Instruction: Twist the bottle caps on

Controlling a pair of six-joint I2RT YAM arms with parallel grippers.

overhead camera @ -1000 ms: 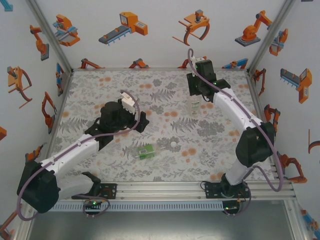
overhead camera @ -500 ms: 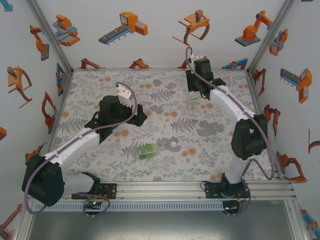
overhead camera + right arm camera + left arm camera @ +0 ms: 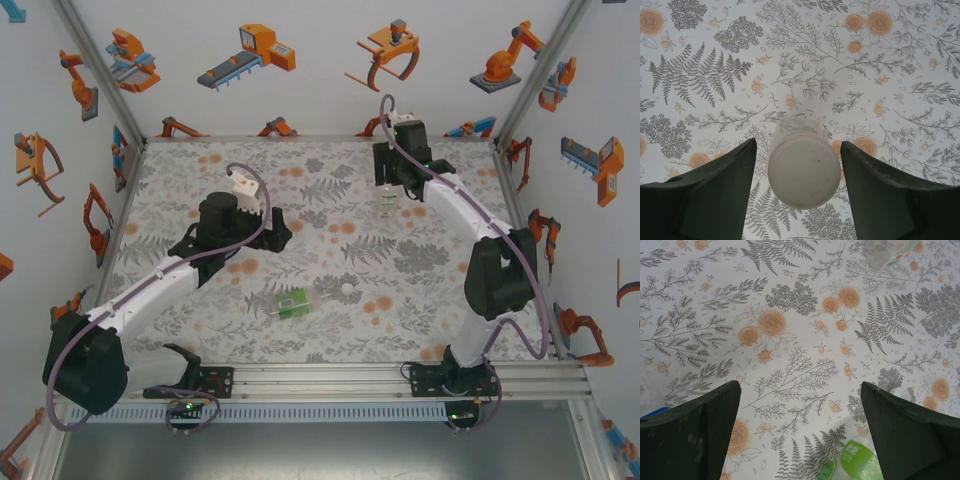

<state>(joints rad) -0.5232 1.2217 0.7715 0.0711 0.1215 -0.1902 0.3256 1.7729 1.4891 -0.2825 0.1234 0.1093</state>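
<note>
I can see the blue-labelled bottle point(image 3: 654, 412) is free of its neighbours beside my open fingers, so I should keep moving my left gripper toward the bottle's clear end point(image 3: 647, 389) and close it there.
The taller squarish bottle point(image 3: 386, 210) with the white label stands upright at the back right, and its blurred base shows at the top of the left wrist view point(image 3: 885, 251). A white cap point(image 3: 804, 172) sits on its neck. My right gripper point(image 3: 799, 145) hangs straight over it point(image 3: 389, 185), open, with a gap between the cap and each finger. The green-labelled bottle point(image 3: 293, 303) lies on its side mid-table, also seen at the lower edge of the left wrist view point(image 3: 860, 461). A loose white cap point(image 3: 348, 289) lies just right of it. My left gripper point(image 3: 800, 386) is wide open above bare mat point(image 3: 280, 230).
The floral mat point(image 3: 200, 170) covers the table inside white walls and metal corner posts point(image 3: 105, 70). A sliver of blue point(image 3: 652, 411) shows beside my left finger. Both arm bases sit on the near rail point(image 3: 320, 380).
My right gripper has opened off the cap of the white-labelled bottle, which stays standing. My left arm has drawn back a little toward the left.
</note>
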